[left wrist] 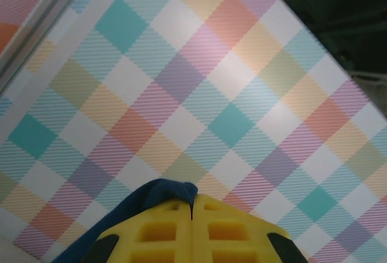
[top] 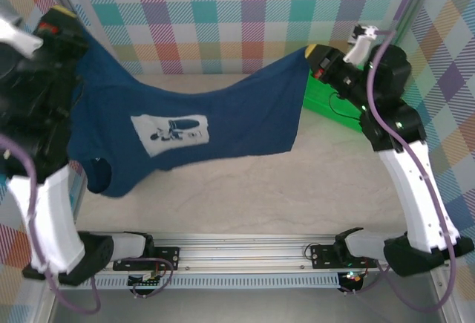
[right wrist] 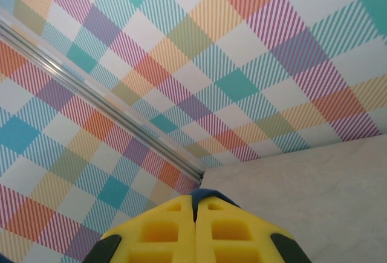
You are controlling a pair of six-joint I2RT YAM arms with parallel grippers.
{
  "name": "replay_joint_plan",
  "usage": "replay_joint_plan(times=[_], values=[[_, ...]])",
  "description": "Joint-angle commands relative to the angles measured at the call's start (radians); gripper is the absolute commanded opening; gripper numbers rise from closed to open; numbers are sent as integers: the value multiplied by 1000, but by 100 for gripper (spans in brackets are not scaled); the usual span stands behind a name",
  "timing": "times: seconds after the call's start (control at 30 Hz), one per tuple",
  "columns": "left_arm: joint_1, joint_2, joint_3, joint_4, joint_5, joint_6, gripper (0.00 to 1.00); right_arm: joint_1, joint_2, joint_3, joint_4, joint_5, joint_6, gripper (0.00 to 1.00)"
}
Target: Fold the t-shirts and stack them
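Observation:
The navy t-shirt's free edge trails on the near side of my raised grippers, so next I pull both corners back toward the metal rail to lay the t-shirt flat.
A dark navy t-shirt with a white cartoon print hangs spread in the air between both arms above the table. My left gripper is shut on one corner at the upper left; its yellow fingers pinch a fold of blue cloth. My right gripper is shut on the opposite corner at the upper right, with a bit of blue fabric poking out between the yellow fingertips. The shirt sags in the middle, and its lower left part droops toward the table.
A green plastic basket sits on the beige table behind the right arm. Checked walls close in the back and sides. The arm bases stand on a metal rail along the near edge.

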Motion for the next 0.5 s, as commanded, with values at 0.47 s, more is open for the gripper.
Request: replay_joint_plan(times=[0.47], values=[[172, 422, 404, 91, 309, -92, 0, -91, 410, 292, 161, -163, 142, 0]])
